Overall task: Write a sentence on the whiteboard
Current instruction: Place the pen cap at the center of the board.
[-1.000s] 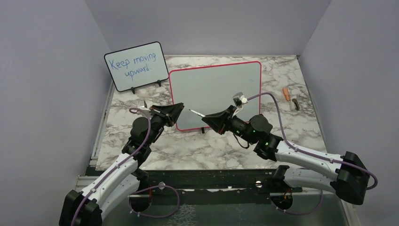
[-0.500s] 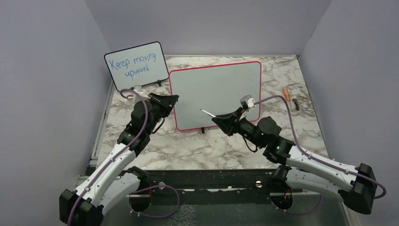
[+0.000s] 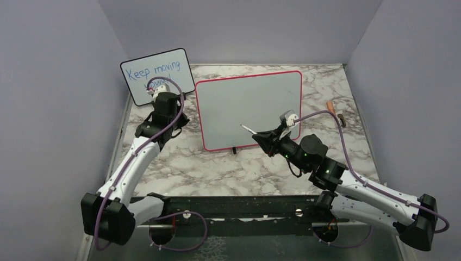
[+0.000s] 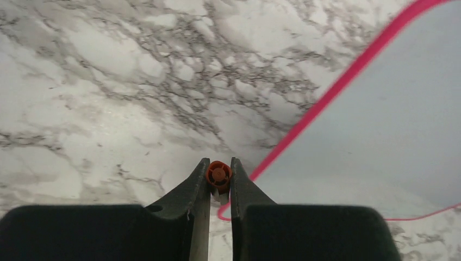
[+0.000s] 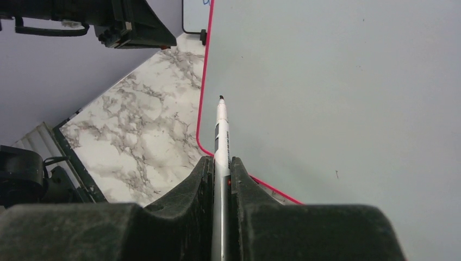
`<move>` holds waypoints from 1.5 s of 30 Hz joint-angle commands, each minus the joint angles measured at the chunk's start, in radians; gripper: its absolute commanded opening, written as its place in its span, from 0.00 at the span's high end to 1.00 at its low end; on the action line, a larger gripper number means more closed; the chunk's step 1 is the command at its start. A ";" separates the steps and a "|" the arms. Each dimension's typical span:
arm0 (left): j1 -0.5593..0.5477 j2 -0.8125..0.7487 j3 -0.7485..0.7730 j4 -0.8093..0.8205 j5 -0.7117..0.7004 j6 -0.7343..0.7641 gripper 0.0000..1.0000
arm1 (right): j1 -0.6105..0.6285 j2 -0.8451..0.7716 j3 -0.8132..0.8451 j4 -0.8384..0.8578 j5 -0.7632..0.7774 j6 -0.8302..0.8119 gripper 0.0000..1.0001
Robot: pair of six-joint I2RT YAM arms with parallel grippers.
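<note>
I should keep lowering the orange-red marker cap (image 4: 219, 174) with my left gripper until it touches the marble, then let it go, because clear marble (image 3: 182, 132) is below it beside the whiteboard.
The whiteboard (image 3: 247, 106), red-framed and on small black feet, stands blank at the table's middle; no reddish-brown sentence shows on it. My right gripper (image 3: 262, 136) is shut on a white marker (image 3: 249, 130) with a bare dark tip, held just in front of the board's lower part. In the right wrist view the marker (image 5: 222, 136) points at the board (image 5: 337, 92) near its lower left corner. My left gripper (image 3: 175, 117) is raised left of the board. In the left wrist view it (image 4: 219, 175) is shut on an orange-red marker cap (image 4: 219, 173) above the board's corner (image 4: 380, 125).
A smaller black-framed board (image 3: 142, 76) with blue writing stands at the back left, partly hidden by my left wrist. A small orange thing (image 3: 330, 104) and a dark thing (image 3: 341, 116) lie on the marble table (image 3: 217, 168) at the right.
My left arm has come down and swung back and left, away from the whiteboard's lower left edge toward the small board. My right gripper has drawn slightly right with the marker.
</note>
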 commanded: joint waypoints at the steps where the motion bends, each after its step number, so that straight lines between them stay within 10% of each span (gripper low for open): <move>1: 0.126 0.105 0.040 -0.120 0.124 0.200 1.00 | -0.003 -0.031 0.024 -0.020 0.044 -0.040 0.99; 25: 0.293 0.707 0.259 -0.152 0.230 0.424 0.87 | -0.002 0.010 0.044 -0.030 0.084 -0.097 0.99; 34: 0.294 0.677 0.247 -0.144 0.231 0.438 0.37 | -0.002 0.054 0.081 -0.040 0.072 -0.117 0.99; 45: 0.294 0.434 0.207 -0.115 0.157 0.402 0.02 | -0.001 0.066 0.117 -0.071 0.059 -0.106 0.99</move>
